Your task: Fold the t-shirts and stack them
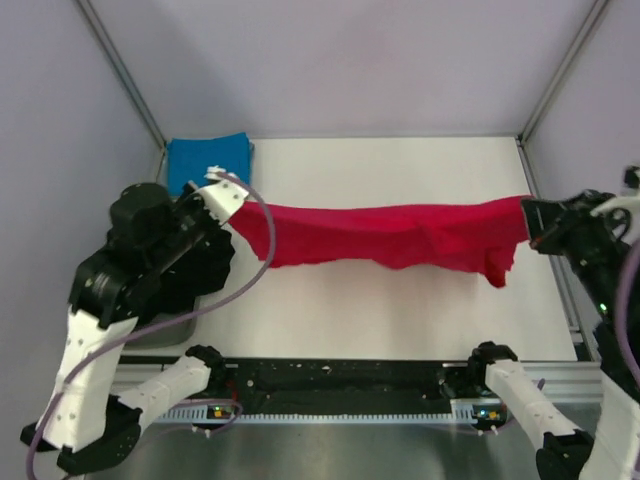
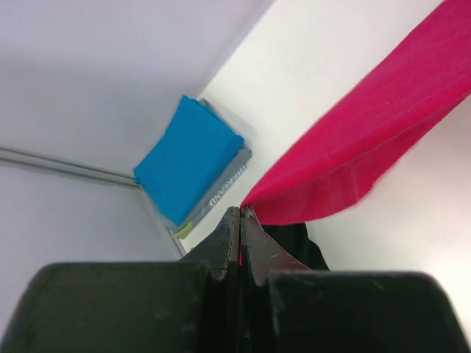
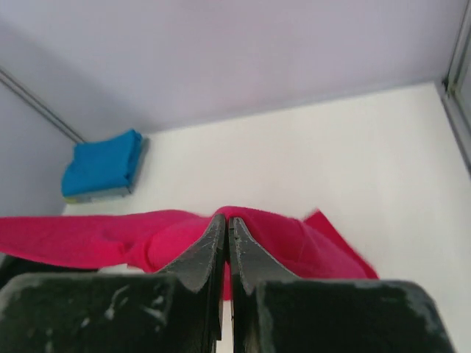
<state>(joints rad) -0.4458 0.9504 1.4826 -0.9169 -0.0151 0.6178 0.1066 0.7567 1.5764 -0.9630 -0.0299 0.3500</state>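
The red t-shirt hangs wrinkled over the white table, so both my grippers should swing it toward the back panel and then pull it closer to lay it flat.
A red t-shirt hangs stretched in the air between my two grippers, above the white table. My left gripper is shut on its left end; in the left wrist view the red cloth runs up and right from the closed tips. My right gripper is shut on its right end; in the right wrist view the red cloth spreads left behind the tips. A folded blue t-shirt lies at the back left corner, also seen in the left wrist view and the right wrist view. A black cloth shows just below the left tips.
The white table is walled by pale panels with metal frame posts. The blue shirt rests on a thick grey book. A dark tub sits at the left under my left arm. The arm bases stand along the near rail.
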